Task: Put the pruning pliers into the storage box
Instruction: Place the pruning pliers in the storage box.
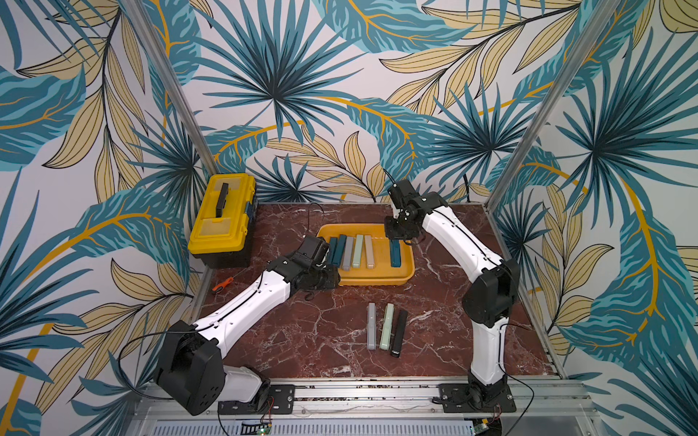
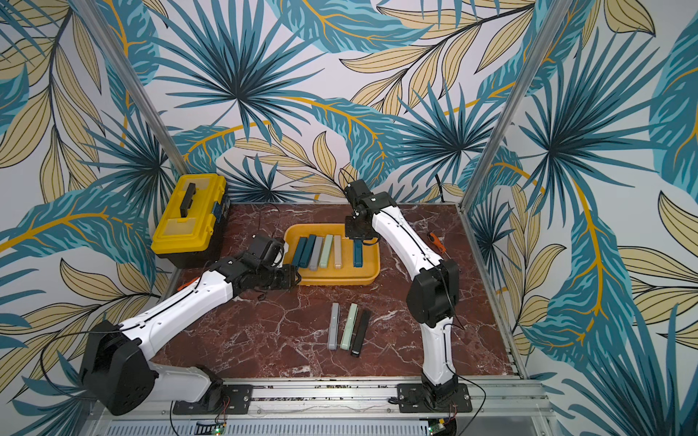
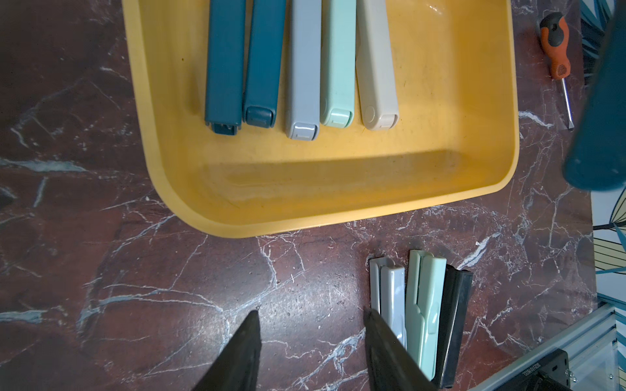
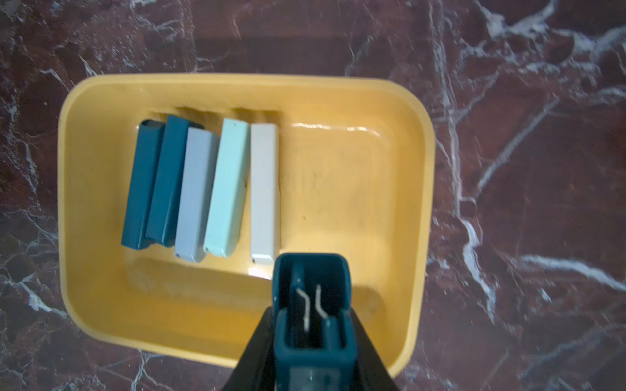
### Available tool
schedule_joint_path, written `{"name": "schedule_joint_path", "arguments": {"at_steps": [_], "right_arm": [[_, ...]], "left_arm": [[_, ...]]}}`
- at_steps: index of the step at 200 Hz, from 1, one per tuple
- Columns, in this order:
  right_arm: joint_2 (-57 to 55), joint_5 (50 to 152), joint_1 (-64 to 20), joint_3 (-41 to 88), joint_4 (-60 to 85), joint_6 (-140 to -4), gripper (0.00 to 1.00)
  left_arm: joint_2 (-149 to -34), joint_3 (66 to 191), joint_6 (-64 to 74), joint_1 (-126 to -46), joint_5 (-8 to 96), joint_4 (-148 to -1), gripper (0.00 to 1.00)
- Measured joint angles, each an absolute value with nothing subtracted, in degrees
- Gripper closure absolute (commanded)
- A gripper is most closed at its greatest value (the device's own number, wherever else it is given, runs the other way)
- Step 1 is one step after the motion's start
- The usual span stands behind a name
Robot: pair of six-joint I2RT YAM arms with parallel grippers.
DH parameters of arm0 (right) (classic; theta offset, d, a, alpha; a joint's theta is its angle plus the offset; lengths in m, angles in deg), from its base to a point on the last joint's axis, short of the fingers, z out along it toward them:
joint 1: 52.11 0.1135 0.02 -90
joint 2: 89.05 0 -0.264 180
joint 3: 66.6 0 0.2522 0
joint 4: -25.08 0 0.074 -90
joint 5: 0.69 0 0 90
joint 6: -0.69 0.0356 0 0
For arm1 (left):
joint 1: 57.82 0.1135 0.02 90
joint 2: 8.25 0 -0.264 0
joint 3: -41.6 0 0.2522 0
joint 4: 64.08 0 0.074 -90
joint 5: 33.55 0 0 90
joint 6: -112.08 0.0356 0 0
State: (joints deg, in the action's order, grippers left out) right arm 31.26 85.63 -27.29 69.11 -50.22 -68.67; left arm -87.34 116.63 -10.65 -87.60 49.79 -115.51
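My right gripper should keep going down to the free space (image 1: 379,255) beside the beige stapler, as the held dark teal stapler (image 1: 394,256) is parallel to the row, and let go there.
The orange-yellow storage box (image 1: 377,281) (image 4: 74,169) sits mid-table with several staplers (image 1: 351,253) (image 4: 203,189) in a row at its left. My right gripper (image 1: 396,239) (image 4: 313,338) is shut on a dark teal stapler (image 1: 395,254) (image 4: 311,291) that hangs upright over the box's empty right part. Three more staplers lie on the table in front of the box: grey (image 1: 371,326), pale green (image 1: 386,327) and black (image 1: 398,332). My left gripper (image 1: 330,278) (image 3: 311,315) is open and empty by the box's left front corner.
A yellow lidded toolbox (image 1: 223,219) stands at the back left. A small orange-handled tool (image 1: 223,284) lies in front of it, beside my left arm. An orange-handled screwdriver (image 2: 434,239) (image 3: 555,47) lies right of the box, behind my right arm. A metal rail (image 1: 377,392) runs along the front edge.
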Motion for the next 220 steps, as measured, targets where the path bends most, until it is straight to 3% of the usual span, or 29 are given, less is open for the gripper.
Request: {"name": "schedule_joint_path", "arguments": {"at_steps": [61,220], "right_arm": [[43.35,87.49,-27.88,76.17,-50.18,-71.18,0.74],[53.89,89.46,-27.99,76.37,-44.19,-71.73,0.74]], "left_arm": [[-87.47,118.43,-10.76,-87.60,49.79,-115.23,0.49],[-87.34,118.43,-11.39,-87.60,50.10,-116.25,0.49]]}}
